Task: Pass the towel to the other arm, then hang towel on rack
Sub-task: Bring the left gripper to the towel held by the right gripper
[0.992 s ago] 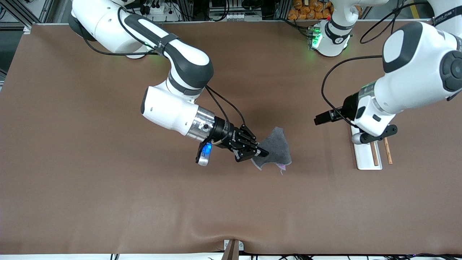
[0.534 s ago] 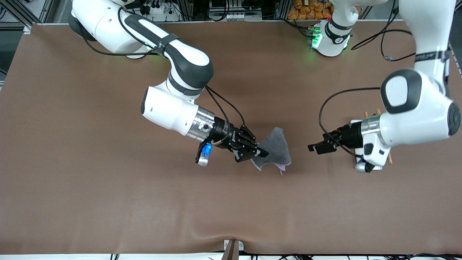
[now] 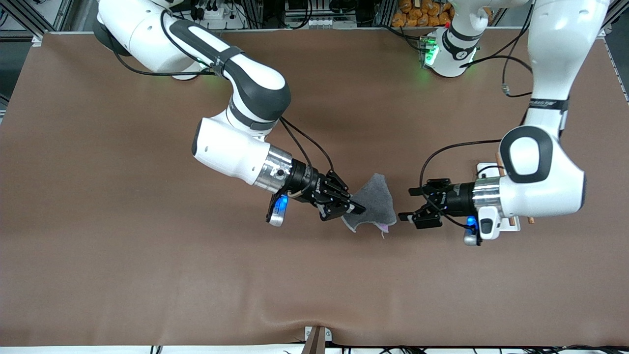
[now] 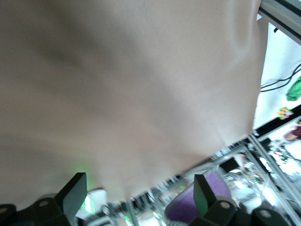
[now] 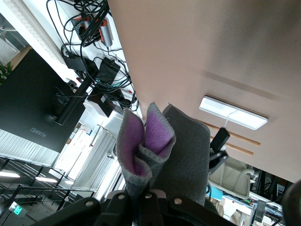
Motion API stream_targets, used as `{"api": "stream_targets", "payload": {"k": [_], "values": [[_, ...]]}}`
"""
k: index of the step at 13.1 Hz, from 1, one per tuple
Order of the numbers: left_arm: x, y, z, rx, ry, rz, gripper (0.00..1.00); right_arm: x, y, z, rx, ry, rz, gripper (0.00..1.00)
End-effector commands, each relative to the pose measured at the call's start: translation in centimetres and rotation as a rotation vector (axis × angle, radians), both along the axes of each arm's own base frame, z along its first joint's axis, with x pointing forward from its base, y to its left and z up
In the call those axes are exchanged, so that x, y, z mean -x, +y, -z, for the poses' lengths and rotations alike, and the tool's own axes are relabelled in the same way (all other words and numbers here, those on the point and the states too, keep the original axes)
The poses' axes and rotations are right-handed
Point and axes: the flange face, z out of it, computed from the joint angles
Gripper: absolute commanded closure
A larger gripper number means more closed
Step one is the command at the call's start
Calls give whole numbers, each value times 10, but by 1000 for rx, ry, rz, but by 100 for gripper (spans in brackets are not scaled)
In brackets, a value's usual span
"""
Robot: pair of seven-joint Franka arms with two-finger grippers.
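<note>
Purple [image 3: 383,227] shows under the dark-grey towel's curled edge, so the towel [image 3: 372,200] will sag into a fold with the purple inside when I carry it to the rack.
The dark-grey towel [image 3: 376,198] hangs from my right gripper [image 3: 356,208], which is shut on its corner above the middle of the table. The right wrist view shows the towel [image 5: 181,150] folded, with its purple side showing, pinched at my right gripper [image 5: 146,197]. My left gripper [image 3: 410,203] is open, level with the towel's free edge and just short of it, toward the left arm's end. In the left wrist view my left gripper [image 4: 138,195] has its jaws wide apart, and a blurred purple patch [image 4: 218,184] sits by one finger. The rack [image 3: 485,169] lies mostly hidden under the left arm.
The brown table mat [image 3: 147,255] covers the whole table. In the right wrist view the rack's white base [image 5: 233,113] and its two brown rods [image 5: 237,139] lie on the mat past the towel. Cables and equipment line the table edge at the arms' bases.
The left arm has swung from over the rack toward the middle of the table, bringing its open gripper beside the towel's free edge. The right arm and towel have not moved.
</note>
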Motion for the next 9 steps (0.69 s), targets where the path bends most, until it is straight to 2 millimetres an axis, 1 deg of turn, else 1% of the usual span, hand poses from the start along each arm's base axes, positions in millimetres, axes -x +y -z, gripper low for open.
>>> {"api": "stream_targets", "payload": {"k": [1, 2, 3, 5, 7, 8, 9], "values": [[-11, -7, 14, 73, 53, -64, 0, 1, 1, -2, -10, 2, 12, 100], [-12, -13, 19, 105, 69, -82, 0, 0, 0, -2, -10, 2, 13, 100], [-15, -19, 18, 143, 74, -116, 0, 0, 0, -2, -9, 1, 13, 100], [-18, -24, 16, 188, 105, -174, 0, 0, 0, -2, -11, 3, 14, 100], [-18, -39, 14, 207, 113, -189, 0, 0, 0, -2, -9, 1, 13, 100], [-19, -40, 13, 212, 108, -207, 0, 0, 0, -2, -9, 1, 13, 100], [-17, -48, 12, 223, 110, -210, 0, 0, 0, -2, -9, 1, 13, 100]]}}
